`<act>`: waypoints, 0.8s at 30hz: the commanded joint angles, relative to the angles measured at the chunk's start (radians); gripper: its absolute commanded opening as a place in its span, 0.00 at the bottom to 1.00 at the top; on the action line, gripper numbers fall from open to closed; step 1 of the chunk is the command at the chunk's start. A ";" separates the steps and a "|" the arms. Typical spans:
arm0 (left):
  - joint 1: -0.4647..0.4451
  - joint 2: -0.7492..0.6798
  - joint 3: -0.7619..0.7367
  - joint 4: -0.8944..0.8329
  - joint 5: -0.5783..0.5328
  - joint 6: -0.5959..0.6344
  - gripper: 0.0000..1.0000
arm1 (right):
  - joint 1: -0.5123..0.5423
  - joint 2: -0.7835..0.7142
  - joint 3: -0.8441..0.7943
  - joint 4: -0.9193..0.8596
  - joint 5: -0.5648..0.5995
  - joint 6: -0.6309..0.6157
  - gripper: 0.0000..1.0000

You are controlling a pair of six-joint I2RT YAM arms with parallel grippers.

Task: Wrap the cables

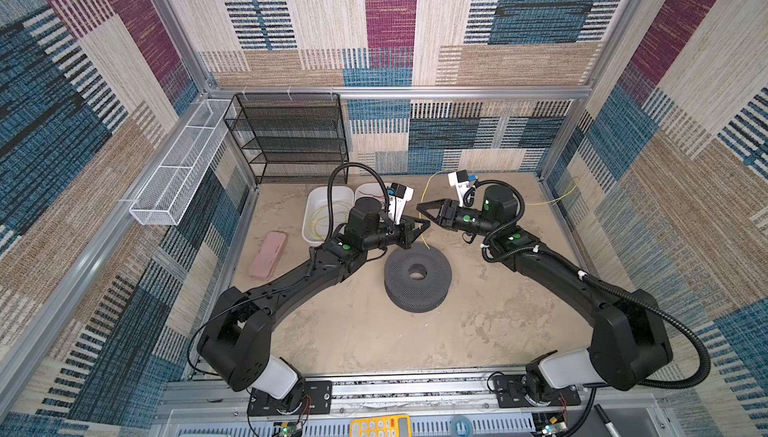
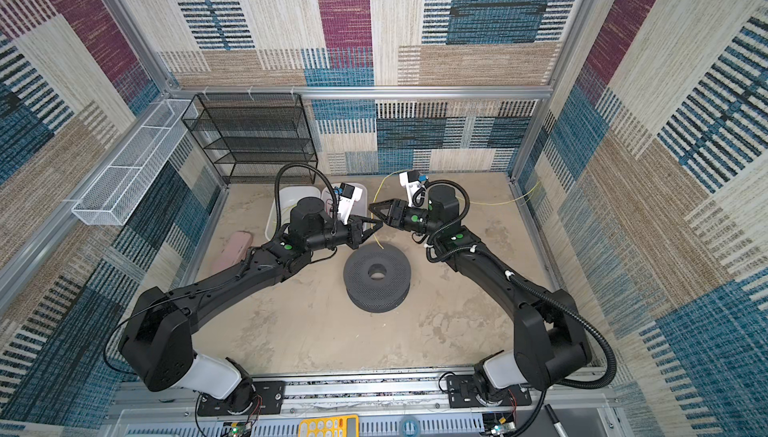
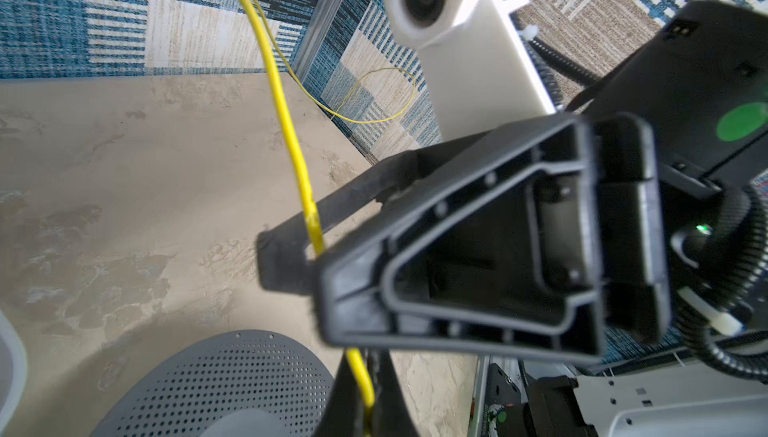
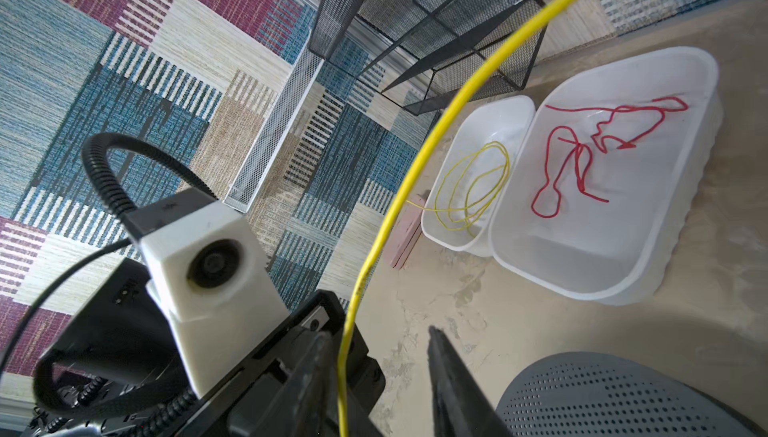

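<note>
The robot sees the grey spool lying flat [image 1: 417, 273], so its left gripper should hand the yellow cable to its right gripper and then tilt the spool upright by its rim [image 1: 388, 270].
A thin yellow cable [image 1: 423, 196] arcs down from the back of the cell to where both grippers meet above the table. My left gripper [image 1: 424, 223] [image 3: 365, 397] is shut on the cable, and a short end hangs below it. My right gripper [image 1: 419, 206] [image 4: 382, 351] faces it tip to tip. Its jaws stand apart with the cable [image 4: 415, 164] running between them, close to one finger. A farther stretch of the cable [image 3: 374, 119] loops against the right wall. Another yellow coil [image 4: 469, 189] lies in a white tub [image 4: 498, 102].
A grey perforated spool [image 1: 417, 279] lies flat just in front of the grippers. A second white tub [image 4: 685, 60] holds a red cord [image 4: 582, 156]. A pink case [image 1: 268, 254] lies at the left. A black mesh shelf [image 1: 286, 135] and white mesh basket [image 1: 178, 164] stand at the back left.
</note>
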 commanded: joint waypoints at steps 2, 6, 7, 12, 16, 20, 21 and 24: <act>-0.001 0.002 0.008 -0.006 0.046 0.037 0.00 | 0.008 0.009 -0.004 0.054 0.012 0.009 0.24; -0.002 0.006 0.005 -0.011 0.051 0.041 0.00 | 0.008 0.001 -0.013 0.062 0.018 0.017 0.09; -0.002 0.005 0.002 -0.011 0.050 0.043 0.05 | 0.008 -0.003 -0.018 0.069 0.019 0.022 0.05; -0.002 -0.005 -0.058 0.053 0.037 0.033 0.47 | 0.008 -0.032 -0.038 0.076 0.065 0.040 0.00; -0.002 0.000 -0.105 0.110 0.049 0.011 0.46 | 0.008 -0.047 -0.049 0.083 0.088 0.054 0.00; -0.002 -0.005 -0.128 0.121 0.047 0.010 0.34 | 0.008 -0.052 -0.047 0.079 0.095 0.058 0.00; -0.002 -0.009 -0.132 0.122 0.045 0.011 0.27 | 0.007 -0.054 -0.047 0.075 0.100 0.057 0.00; -0.002 -0.022 -0.145 0.113 0.042 0.005 0.11 | 0.008 -0.060 -0.048 0.061 0.117 0.050 0.00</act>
